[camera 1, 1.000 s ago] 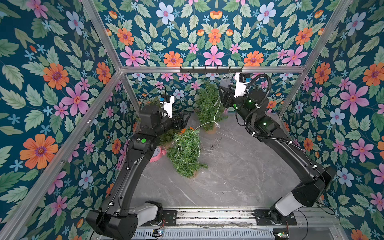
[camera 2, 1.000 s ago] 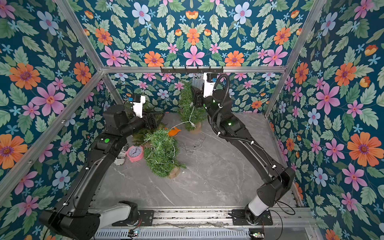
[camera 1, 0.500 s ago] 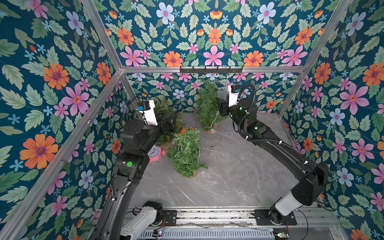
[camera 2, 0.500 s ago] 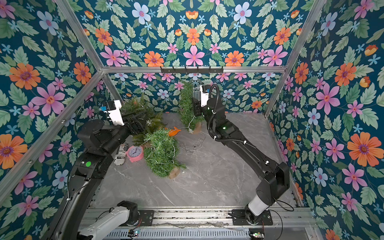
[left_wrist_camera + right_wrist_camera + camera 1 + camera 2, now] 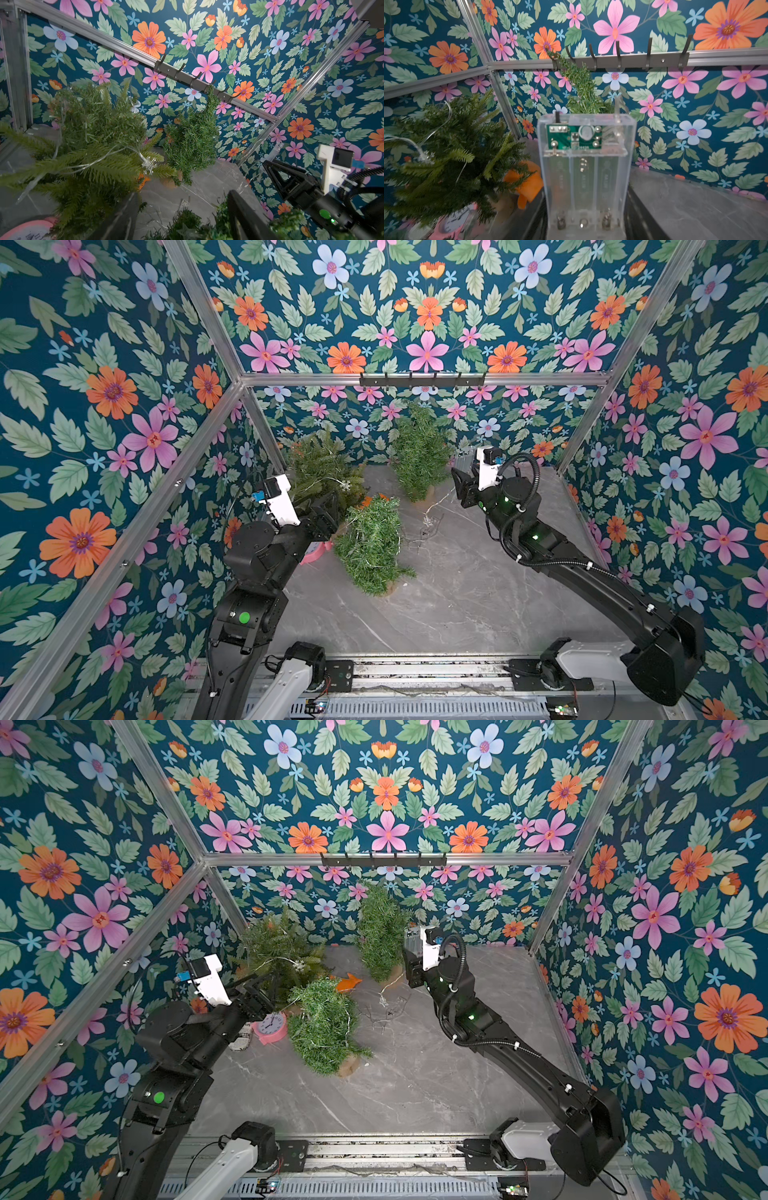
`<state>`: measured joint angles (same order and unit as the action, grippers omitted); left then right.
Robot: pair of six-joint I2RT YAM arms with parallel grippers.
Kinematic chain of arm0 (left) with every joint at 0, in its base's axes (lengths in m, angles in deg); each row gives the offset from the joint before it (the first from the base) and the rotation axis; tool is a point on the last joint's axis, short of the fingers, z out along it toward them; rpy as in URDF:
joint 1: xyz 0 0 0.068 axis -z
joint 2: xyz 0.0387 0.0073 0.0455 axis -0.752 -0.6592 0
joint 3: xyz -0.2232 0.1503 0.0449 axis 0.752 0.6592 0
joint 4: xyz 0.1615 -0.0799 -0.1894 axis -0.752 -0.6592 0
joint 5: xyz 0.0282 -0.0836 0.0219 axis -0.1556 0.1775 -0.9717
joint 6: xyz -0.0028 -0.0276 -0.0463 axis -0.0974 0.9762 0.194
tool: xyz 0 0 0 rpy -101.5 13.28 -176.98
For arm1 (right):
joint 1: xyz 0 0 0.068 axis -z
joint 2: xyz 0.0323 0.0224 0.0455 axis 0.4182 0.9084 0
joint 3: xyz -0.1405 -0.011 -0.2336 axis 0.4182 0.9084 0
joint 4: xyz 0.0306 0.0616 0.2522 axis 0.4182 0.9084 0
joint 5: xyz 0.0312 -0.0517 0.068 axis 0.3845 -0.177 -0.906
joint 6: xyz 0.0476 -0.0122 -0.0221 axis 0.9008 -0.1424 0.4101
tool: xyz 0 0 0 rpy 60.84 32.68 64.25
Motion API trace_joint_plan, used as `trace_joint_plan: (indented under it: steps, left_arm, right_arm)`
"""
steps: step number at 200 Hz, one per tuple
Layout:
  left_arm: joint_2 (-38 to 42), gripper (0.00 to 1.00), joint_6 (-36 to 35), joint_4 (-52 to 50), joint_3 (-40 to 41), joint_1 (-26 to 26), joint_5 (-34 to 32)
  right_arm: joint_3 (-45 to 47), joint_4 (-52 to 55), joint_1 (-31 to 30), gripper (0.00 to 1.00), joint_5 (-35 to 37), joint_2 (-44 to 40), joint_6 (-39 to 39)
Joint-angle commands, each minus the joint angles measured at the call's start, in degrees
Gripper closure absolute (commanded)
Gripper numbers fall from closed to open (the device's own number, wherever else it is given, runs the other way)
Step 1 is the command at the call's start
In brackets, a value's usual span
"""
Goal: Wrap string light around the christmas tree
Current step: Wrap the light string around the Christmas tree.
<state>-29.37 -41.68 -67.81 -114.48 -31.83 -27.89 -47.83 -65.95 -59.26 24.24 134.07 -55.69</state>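
Note:
I should pull the battery box back and move my left gripper around the tree's front (image 5: 412,596), because the middle tree (image 5: 371,544) is between my left gripper and the box.
A thin clear string light (image 5: 428,517) trails over the grey table (image 5: 436,605), and one strand with a snowflake bulb (image 5: 148,164) drapes over the back-left christmas tree (image 5: 316,472). A wire also hangs on the leaning middle tree (image 5: 370,543). My right gripper (image 5: 585,218) is shut on the string's clear battery box (image 5: 585,166), held in the air beside the back tree (image 5: 419,456). My left gripper (image 5: 182,216) is open. Its fingers (image 5: 122,218) are in the air to the left of the middle tree.
A pink clock (image 5: 272,1025) and an orange toy (image 5: 349,982) lie between the trees. A small printed can (image 5: 245,1038) lies by the clock. A hook rail (image 5: 422,379) runs along the back wall. Patterned walls close in on three sides.
My right arm has drawn the battery box down and away from the back tree. My left arm has pulled back toward the front and risen slightly to the left of the middle tree.

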Motion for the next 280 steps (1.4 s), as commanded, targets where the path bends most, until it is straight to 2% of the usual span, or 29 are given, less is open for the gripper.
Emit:
trace_joint_plan:
  steps: [1,53,86,127,151,176,190,208,229,243,280]
  left_arm:
    - [1.6,0.31,2.0,-0.9,1.3,0.0,0.5]
    - [5.5,0.31,4.4,-1.5,5.4,0.0,0.1]
    - [8.6,0.32,5.8,-2.3,7.8,0.0,0.7]
    - [12.6,0.31,5.7,-3.8,9.7,0.0,1.4]
    - [13.7,0.33,6.8,-3.7,10.4,0.0,6.6]
    - [13.8,0.40,10.3,-1.4,11.7,-0.1,18.3]
    - [14.2,0.42,12.8,0.0,12.6,-0.1,22.7]
    - [15.3,0.47,14.8,1.8,13.3,-0.1,27.6]
    - [16.6,0.47,19.4,7.1,15.5,-0.1,35.5]
    - [15.9,0.50,19.9,7.6,15.5,-0.1,39.5]
    - [13.9,0.58,19.8,7.6,15.6,-0.1,43.0]
  right_arm:
    - [4.2,-4.2,-0.1,0.82,-3.0,-2.8,2.2]
    - [12.4,-2.9,-1.4,0.85,-11.2,-9.3,4.8]
    - [17.2,-1.7,-7.3,0.85,-10.2,-14.8,1.5]
    - [22.1,0.0,-11.7,0.84,-11.7,-23.9,3.4]
    - [22.6,3.8,-13.2,0.84,-12.2,-27.2,4.7]
    - [23.6,5.6,-13.6,0.84,-14.2,-29.6,5.6]
    - [23.9,6.3,-13.6,0.83,-13.3,-30.4,6.1]
    - [23.2,7.6,-13.6,0.83,-11.2,-29.8,6.5]
    - [22.2,7.9,-13.6,0.82,-11.0,-28.1,6.7]
    - [21.5,7.9,-13.6,0.82,-10.0,-26.6,7.1]
    - [19.2,7.6,-13.6,0.82,-8.0,-23.2,7.2]
